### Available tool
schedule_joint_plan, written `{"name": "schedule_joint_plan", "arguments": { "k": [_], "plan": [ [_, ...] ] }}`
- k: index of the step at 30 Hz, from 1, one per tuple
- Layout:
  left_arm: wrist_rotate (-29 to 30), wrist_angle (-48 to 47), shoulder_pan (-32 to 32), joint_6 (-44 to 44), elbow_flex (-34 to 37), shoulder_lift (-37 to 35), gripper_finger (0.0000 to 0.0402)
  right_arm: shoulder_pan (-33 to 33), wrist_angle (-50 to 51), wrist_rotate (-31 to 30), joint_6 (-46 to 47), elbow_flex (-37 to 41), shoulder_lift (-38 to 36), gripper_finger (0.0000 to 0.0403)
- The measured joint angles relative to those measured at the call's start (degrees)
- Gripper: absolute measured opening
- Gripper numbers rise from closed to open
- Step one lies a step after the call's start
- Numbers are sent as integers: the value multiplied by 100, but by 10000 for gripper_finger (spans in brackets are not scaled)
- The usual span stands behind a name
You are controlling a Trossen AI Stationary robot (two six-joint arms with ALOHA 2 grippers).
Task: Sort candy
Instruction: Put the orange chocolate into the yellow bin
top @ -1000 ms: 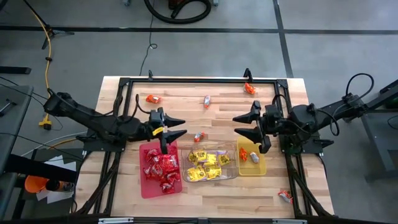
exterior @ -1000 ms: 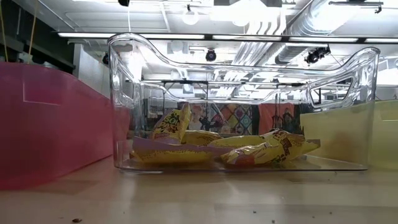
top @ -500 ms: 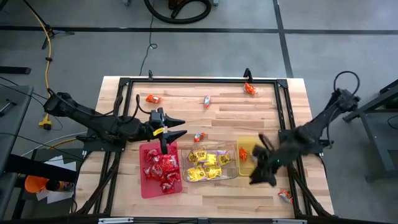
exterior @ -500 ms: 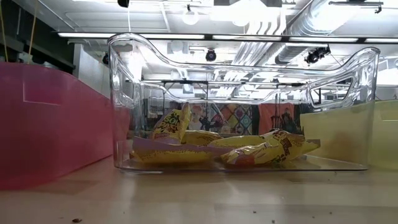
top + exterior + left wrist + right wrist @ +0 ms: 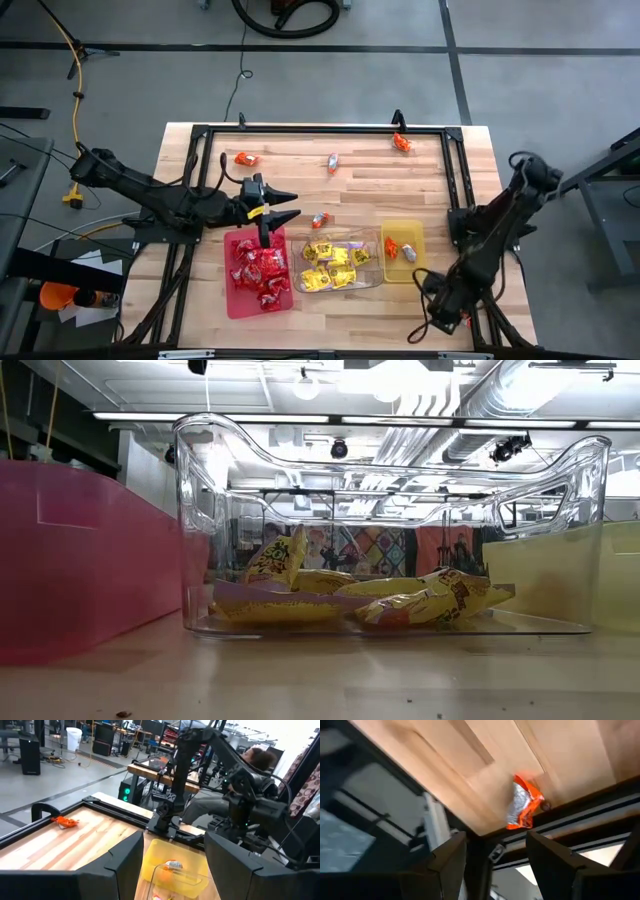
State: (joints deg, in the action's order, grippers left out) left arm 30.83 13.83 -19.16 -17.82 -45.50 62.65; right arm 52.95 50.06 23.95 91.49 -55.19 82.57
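The robot's open fingers are in line with the narrow way of the orange and silver packet (image 5: 525, 802), so its right gripper should continue to go down until the fingers are on either side of its middle (image 5: 524, 806).
Red candy fills the red tray (image 5: 232, 298). Yellow candy (image 5: 420, 600) lies in the clear tray (image 5: 338, 285). The yellow tray (image 5: 415, 272) holds two or three pieces. Loose packets lie on the wood: one (image 5: 320, 219) next to the clear tray and three near the far edge (image 5: 247, 158), (image 5: 333, 163), (image 5: 401, 143). My left gripper (image 5: 288, 204) hovers open above the red tray's far edge. My right gripper (image 5: 435, 318) is open and low at the near right corner. An orange and silver packet (image 5: 522, 802) lies on the wood by the table's edge, ahead of its fingers.
A black frame (image 5: 320, 128) runs around the work area. The three trays stand side by side toward the near edge. A seated person (image 5: 252, 757) and other equipment show in the room beyond the table. Bare wood (image 5: 340, 195) lies between the trays and the far packets.
My right arm has swung from above the yellow tray's far end toward the table's near right corner, dropping low and tipping downward. The left arm and the trays have kept still.
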Motion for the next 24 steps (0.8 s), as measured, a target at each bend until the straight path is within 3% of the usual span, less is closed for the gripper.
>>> {"name": "schedule_joint_plan", "arguments": {
  "k": [8, 19, 24],
  "plan": [
    [0, -70, 0, -4, 0, 0, 197, 83, -349, 417, -277, 268, 875, 201],
    [2, -110, -1, -4, 0, 0, 197, 85, -475, 412, -560, 364, 1647, 201],
    [4, -261, 0, -6, 0, 0, 197, 85, -490, 535, -700, 363, 1709, 163]
  ]
}}
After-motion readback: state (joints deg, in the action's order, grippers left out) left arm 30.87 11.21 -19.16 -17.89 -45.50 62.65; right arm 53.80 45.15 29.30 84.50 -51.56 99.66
